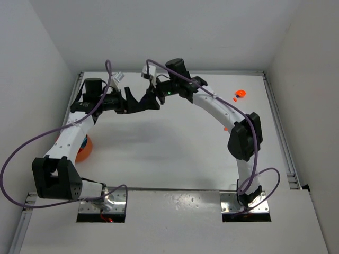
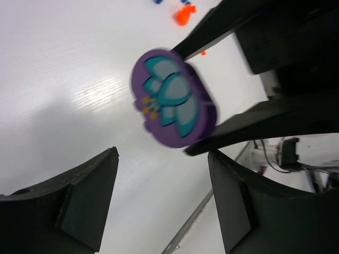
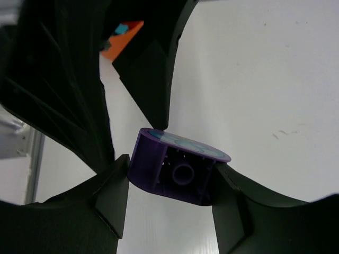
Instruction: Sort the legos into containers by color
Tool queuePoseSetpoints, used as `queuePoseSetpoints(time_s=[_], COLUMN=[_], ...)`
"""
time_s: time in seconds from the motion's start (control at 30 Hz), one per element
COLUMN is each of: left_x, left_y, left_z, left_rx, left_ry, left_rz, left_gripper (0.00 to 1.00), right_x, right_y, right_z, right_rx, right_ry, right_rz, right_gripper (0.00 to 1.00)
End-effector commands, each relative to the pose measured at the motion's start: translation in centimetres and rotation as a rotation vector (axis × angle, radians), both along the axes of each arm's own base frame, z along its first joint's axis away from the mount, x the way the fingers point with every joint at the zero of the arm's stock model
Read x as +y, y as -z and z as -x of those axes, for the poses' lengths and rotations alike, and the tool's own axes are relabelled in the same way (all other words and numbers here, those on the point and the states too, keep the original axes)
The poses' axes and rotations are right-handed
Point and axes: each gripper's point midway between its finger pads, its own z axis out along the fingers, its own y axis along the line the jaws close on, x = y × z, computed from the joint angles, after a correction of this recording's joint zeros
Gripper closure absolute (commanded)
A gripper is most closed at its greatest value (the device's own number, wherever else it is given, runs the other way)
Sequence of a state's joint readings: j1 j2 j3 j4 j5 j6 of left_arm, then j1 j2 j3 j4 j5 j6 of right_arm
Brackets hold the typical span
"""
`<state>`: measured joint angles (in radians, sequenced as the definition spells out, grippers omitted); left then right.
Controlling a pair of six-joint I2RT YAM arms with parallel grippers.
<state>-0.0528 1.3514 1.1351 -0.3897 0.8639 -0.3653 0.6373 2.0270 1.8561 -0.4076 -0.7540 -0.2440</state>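
Observation:
The purple lego (image 2: 174, 100) is in front of my left gripper's opening (image 2: 163, 182), but my right gripper's fingers are close to the left fingertips, so next my right gripper turns it before the handover.
A purple lego (image 3: 175, 172), a rounded brick with a cyan flower printed on its face, hangs in the air, and my right gripper (image 3: 170, 170) is shut on it. In the left wrist view the same purple lego (image 2: 172, 98) sits between the right arm's black fingers (image 2: 265, 119). My left gripper (image 2: 163, 156) is open just short of it, with nothing between its fingers. From above, the left gripper (image 1: 142, 103) and right gripper (image 1: 157, 97) meet tip to tip at the back of the table, hiding the brick. The orange bowl (image 1: 85, 148) lies half under the left arm.
Small orange legos (image 1: 241, 93) lie at the table's back right. In the left wrist view, orange bits (image 2: 184, 15) and blue bits (image 2: 158, 1) show on the white table. The right wrist view shows the orange bowl (image 3: 124, 39) with a cyan bit in it. White walls enclose the table.

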Motion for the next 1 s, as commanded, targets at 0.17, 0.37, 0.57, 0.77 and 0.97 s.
queuePoseSetpoints(time_s=[0.17,0.37,0.57,0.77,0.97], left_x=[1.8,2.0,2.2,3.0,3.8], left_y=[-1.6,-3.7,-3.7,-2.0,-3.7], left_z=[-1.6,-1.5,-0.2,1.3,3.5], left_rx=[-0.092,-0.155,-0.287,-0.431,-0.638], left_ry=[-0.118,-0.097,-0.078,-0.064,-0.097], left_rz=[-0.119,-0.094,-0.163,-0.303,-0.352], left_gripper=[0.28,0.29,0.29,0.2,0.17], right_x=[0.6,0.1,0.6,0.6,-0.5], right_y=[-1.8,0.5,-0.5,-1.7,-2.8], right_z=[1.7,2.0,0.7,0.8,-1.6], right_rx=[0.119,0.179,0.448,0.665,0.859], right_ry=[0.009,0.02,0.104,0.128,0.109], right_rz=[-0.029,0.039,0.015,-0.077,-0.218], right_gripper=[0.83,0.85,0.89,0.9,0.92])
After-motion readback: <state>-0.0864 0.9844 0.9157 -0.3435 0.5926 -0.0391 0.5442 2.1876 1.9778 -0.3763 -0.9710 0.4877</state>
